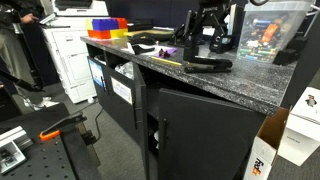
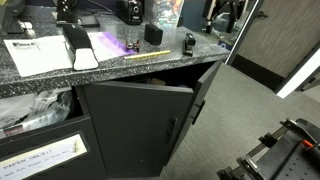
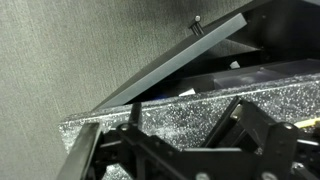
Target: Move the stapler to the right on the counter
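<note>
I should go on lowering my gripper, because the stapler [image 1: 208,65] lies clear of its neighbours and my open fingers are set across its narrow width. Once they are on either side of its body [image 2: 189,44], I should close them.
The black stapler [image 1: 207,65] lies flat on the dark speckled counter [image 1: 240,88] near its front edge. It also shows in an exterior view [image 2: 188,43] near the counter's far end [image 2: 60,72]. My gripper [image 1: 205,42] hangs just above and behind the stapler with its fingers spread, holding nothing. It shows at the counter's end in an exterior view [image 2: 222,18]. In the wrist view the open fingers [image 3: 175,140] frame the speckled counter [image 3: 180,108]. I cannot make out the stapler there.
A small purple object [image 1: 167,48], yellow and red toy blocks [image 1: 105,28] and a clear plastic box [image 1: 270,35] stand on the counter. A black boxy item [image 2: 153,33] and papers [image 2: 30,55] lie further along. A cabinet door [image 1: 190,130] stands ajar. A white printer cabinet [image 1: 70,55] stands beyond.
</note>
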You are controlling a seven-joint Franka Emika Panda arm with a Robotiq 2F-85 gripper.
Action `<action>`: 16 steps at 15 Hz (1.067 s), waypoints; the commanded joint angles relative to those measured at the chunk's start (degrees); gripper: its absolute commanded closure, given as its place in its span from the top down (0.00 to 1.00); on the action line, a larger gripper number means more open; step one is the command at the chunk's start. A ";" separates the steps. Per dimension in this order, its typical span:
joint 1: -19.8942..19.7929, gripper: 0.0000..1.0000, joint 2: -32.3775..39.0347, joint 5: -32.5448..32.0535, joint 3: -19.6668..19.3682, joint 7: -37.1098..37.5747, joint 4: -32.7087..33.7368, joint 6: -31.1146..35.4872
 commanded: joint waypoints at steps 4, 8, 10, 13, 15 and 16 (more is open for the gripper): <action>1.53 1.00 8.06 1.60 -0.37 4.39 12.15 -1.37; 2.74 1.00 12.38 1.42 -0.96 7.96 17.12 -0.01; 2.81 1.00 15.10 1.87 -1.18 10.08 19.66 -0.55; 2.78 1.00 18.84 2.64 -1.32 12.19 22.63 -0.69; 2.76 0.87 20.84 3.05 -1.31 12.82 24.25 -0.34; 2.74 0.72 21.41 3.18 -1.32 13.09 24.81 -0.14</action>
